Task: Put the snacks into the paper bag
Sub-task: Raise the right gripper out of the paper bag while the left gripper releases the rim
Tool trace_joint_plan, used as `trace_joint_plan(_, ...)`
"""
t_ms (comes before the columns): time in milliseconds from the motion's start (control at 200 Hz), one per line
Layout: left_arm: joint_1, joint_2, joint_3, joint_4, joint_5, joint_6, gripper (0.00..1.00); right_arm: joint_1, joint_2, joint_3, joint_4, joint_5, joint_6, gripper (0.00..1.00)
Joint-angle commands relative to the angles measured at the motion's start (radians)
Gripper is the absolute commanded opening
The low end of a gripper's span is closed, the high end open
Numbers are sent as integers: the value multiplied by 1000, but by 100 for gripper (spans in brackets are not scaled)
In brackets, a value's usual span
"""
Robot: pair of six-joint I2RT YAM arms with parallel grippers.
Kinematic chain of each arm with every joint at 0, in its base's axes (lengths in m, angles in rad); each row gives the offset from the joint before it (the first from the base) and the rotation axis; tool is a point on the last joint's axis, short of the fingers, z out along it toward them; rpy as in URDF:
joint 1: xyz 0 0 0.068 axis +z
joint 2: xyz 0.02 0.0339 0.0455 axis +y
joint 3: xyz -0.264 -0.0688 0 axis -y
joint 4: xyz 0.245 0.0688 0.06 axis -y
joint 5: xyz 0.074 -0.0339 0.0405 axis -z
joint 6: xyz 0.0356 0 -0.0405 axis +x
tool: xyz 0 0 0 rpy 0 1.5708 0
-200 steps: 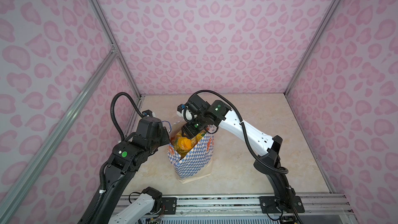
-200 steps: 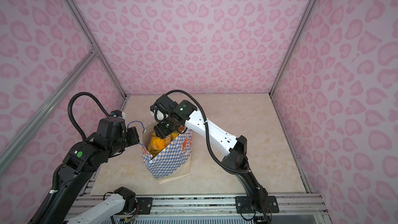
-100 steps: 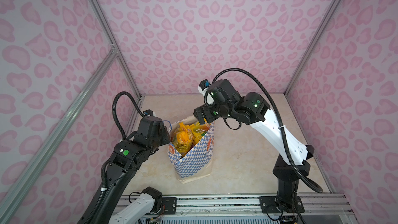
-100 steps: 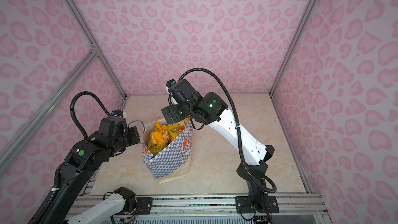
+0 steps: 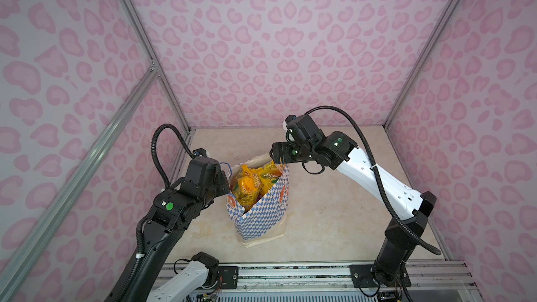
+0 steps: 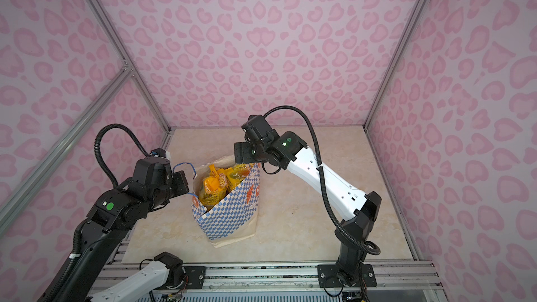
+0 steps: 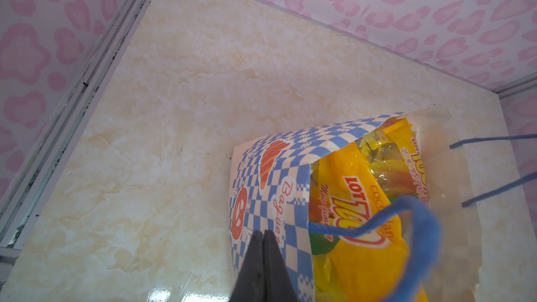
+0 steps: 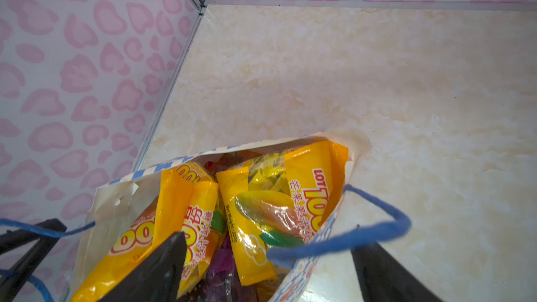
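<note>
The paper bag (image 5: 258,207) is standing crooked, so my left gripper should gently move the bag's blue handle inward while my right gripper raises the other handle (image 8: 386,202) to straighten the bag.
The paper bag (image 5: 261,216) (image 6: 229,219) stands upright mid-table, its mouth open. Several yellow-orange snacks (image 5: 250,187) (image 6: 212,187) (image 8: 276,213) stick up out of it, and a purple packet (image 8: 220,257) lies deeper inside. My left gripper (image 5: 223,181) (image 7: 263,232) is shut at the bag's left rim, with one blue cord handle (image 6: 181,167) looped round it. My right gripper (image 5: 277,155) (image 8: 270,241) hangs open above the bag's far right rim, holding nothing. The other blue handle (image 8: 363,236) crosses between its fingers.
The beige marble table (image 5: 334,213) is closed in by pink patterned walls on three sides, with metal frame posts (image 5: 171,103) in the corners. A metal rail (image 5: 290,271) carrying both arm bases runs along the front edge.
My right gripper has risen out of the bag's mouth and pulled back to the right, opening on the way. More yellow packets now show in the bag. The left arm has stayed put.
</note>
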Motion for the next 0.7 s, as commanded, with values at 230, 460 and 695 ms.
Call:
trace_joint_plan(230, 1, 26, 5, 22, 3, 6, 5, -55, 160, 171, 110, -223, -31, 66)
trace_joint_plan(460, 1, 176, 155, 67, 120, 46, 3, -73, 25, 216, 184, -317, -89, 0)
trace_joint_plan(695, -47, 338, 440, 101, 277, 54, 3, -139, -117, 237, 122, -357, -121, 0)
